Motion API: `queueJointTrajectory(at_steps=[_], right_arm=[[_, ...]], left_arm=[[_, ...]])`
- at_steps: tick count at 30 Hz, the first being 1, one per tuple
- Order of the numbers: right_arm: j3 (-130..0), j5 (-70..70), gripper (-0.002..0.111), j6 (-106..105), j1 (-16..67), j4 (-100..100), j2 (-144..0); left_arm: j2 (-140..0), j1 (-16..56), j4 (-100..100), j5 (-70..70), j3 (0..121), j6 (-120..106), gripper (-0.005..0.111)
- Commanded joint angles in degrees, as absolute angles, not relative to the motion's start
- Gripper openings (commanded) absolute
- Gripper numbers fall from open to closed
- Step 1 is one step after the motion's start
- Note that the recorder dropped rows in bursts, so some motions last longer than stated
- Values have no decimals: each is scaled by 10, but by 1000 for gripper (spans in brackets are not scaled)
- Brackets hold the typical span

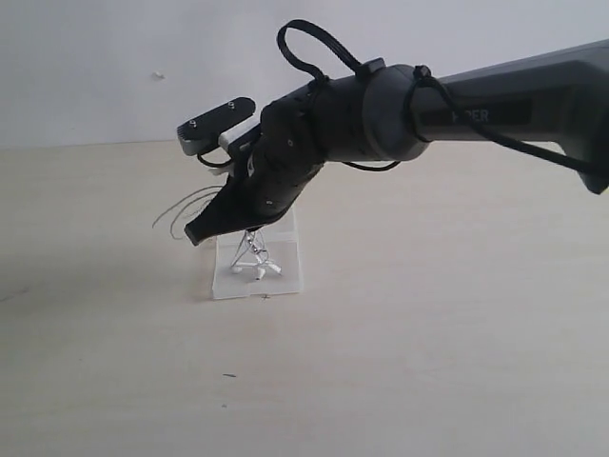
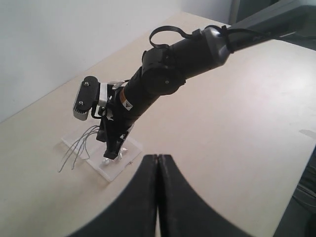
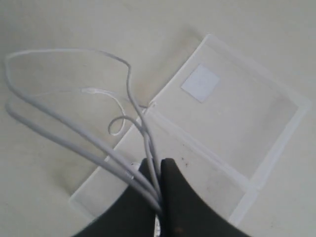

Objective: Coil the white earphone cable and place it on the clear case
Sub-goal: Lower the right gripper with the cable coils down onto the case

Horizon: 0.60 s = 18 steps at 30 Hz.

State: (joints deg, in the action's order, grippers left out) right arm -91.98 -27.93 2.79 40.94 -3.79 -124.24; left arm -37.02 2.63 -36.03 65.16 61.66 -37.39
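My right gripper is carrying the cable loops inward, and the earbuds (image 1: 259, 270) already lie on the open clear case. It should go on until the loops are over the case (image 1: 284, 255) before it lets go.
The clear case (image 1: 285, 271) lies open and flat on the table, its white sticker (image 3: 200, 82) on one half. My right gripper (image 1: 197, 234) hangs just above the case's left part, shut on the white earphone cable (image 3: 74, 123). Looped strands (image 1: 181, 208) of the cable stick out to the left past the case. The earbuds (image 1: 260, 269) dangle down onto the case under the gripper. In the left wrist view the same case (image 2: 116, 170), cable loops (image 2: 76, 148) and right gripper (image 2: 113, 150) show. My left gripper (image 2: 158, 158) is shut and empty, well back from the case.
The tan table (image 1: 457, 362) stretches around the case on all sides. A pale wall (image 1: 95, 67) bounds its far edge. The right arm (image 1: 495, 105) reaches in from the upper right with a black cable loop (image 1: 309, 48) over its wrist.
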Motion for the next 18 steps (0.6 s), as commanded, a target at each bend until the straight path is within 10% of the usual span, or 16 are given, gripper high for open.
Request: queueJointTrajectory(at_steps=[1,18], right_arm=[[-922,-282,0,33,403,-35,-1241],[-922,-307,0,79,392,-85,-1241]], left_arm=[[-367,30,-361,655,614,-373,0],[-367,30,-361,657,614,-373,0]])
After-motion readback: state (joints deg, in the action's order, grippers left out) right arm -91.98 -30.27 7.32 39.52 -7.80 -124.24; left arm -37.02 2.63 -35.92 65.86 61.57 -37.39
